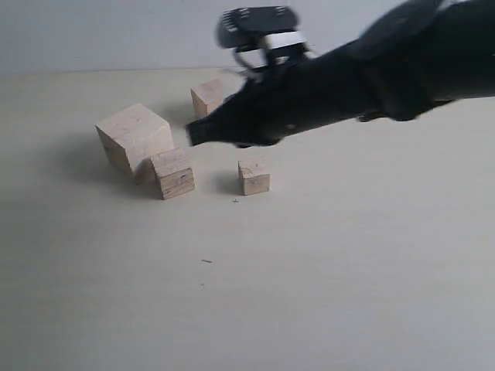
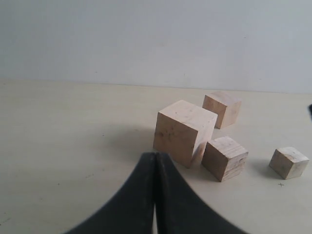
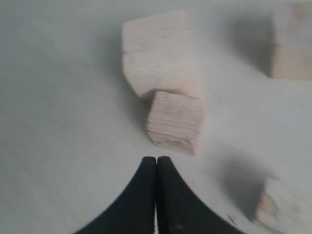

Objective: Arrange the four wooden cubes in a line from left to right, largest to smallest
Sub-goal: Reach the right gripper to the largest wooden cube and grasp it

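Observation:
The front mid-sized cube [image 1: 172,171] is crowding the largest cube, where the rear cube belongs, so my right gripper should first move the largest cube to open space in front [image 1: 87,243].
Four pale wooden cubes sit on the cream table. The largest cube [image 1: 133,139] [image 2: 184,130] [image 3: 158,51] is at the left, with a mid-sized cube [image 1: 173,173] [image 2: 224,158] [image 3: 174,122] touching its front right corner. Another mid-sized cube [image 1: 207,97] [image 2: 222,108] [image 3: 291,44] lies behind them. The smallest cube [image 1: 254,177] [image 2: 289,162] [image 3: 280,204] stands apart to the right. My right gripper [image 1: 190,134] [image 3: 156,161] is shut and empty, hovering above the table between the cubes. My left gripper [image 2: 156,156] is shut and empty, short of the largest cube; it does not show in the exterior view.
The right arm [image 1: 371,73] stretches in from the upper right across the back of the table. A plain pale wall [image 1: 108,31] stands behind the table. Small dark marks [image 1: 206,261] dot the tabletop in front of the cubes.

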`<state>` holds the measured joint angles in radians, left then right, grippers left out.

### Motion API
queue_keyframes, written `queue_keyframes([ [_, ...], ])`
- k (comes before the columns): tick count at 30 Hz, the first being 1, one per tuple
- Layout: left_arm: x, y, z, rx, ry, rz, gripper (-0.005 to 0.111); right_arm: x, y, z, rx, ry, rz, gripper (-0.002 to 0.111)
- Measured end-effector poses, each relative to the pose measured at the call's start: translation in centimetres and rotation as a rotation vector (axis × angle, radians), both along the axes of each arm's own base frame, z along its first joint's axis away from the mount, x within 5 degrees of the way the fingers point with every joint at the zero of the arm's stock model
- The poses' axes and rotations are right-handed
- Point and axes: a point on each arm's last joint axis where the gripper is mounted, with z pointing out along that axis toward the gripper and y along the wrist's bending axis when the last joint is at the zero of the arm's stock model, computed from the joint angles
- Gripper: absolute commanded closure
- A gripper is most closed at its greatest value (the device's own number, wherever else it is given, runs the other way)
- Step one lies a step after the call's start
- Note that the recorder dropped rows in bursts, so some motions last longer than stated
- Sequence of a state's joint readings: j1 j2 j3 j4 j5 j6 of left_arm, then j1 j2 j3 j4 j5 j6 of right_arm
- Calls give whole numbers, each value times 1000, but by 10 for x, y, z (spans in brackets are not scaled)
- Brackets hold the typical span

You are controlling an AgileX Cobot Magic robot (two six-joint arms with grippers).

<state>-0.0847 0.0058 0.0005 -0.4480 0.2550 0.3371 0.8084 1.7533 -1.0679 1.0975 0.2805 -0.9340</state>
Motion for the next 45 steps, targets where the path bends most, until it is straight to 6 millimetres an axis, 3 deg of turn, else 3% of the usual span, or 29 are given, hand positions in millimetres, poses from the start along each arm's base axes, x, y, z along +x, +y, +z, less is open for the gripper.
queue_keyframes([
  [3, 0, 0, 0, 0, 0, 0, 107, -5, 48, -11, -50, -64, 111, 98],
  [5, 0, 0, 0, 0, 0, 0, 107, -7, 75, -15, -80, -114, 170, 83],
  [8, 0, 0, 0, 0, 0, 0, 107, 1, 97, -14, -147, -211, 206, 64],
  [11, 0, 0, 0, 0, 0, 0, 107, 21, 100, 1, -206, -279, 142, 52],
  [15, 0, 0, 0, 0, 0, 0, 107, 49, 88, 34, -235, -233, -66, 40],
  [18, 0, 0, 0, 0, 0, 0, 107, 63, 83, 45, -265, -198, -154, 29],
  [22, 0, 0, 0, 0, 0, 0, 107, 68, 98, 35, -284, -192, -145, 14],
  [25, 0, 0, 0, 0, 0, 0, 107, 68, 114, 13, -314, -177, -103, 4],
  [32, 0, 0, 0, 0, 0, 0, 107, 75, 135, -33, -328, -101, -69, 3],
  [42, 0, 0, 0, 0, 0, 0, 107, 86, 154, -70, -316, -86, 8, 4],
  [45, 0, 0, 0, 0, 0, 0, 107, 93, 151, -85, -339, -82, 10, 17],
])
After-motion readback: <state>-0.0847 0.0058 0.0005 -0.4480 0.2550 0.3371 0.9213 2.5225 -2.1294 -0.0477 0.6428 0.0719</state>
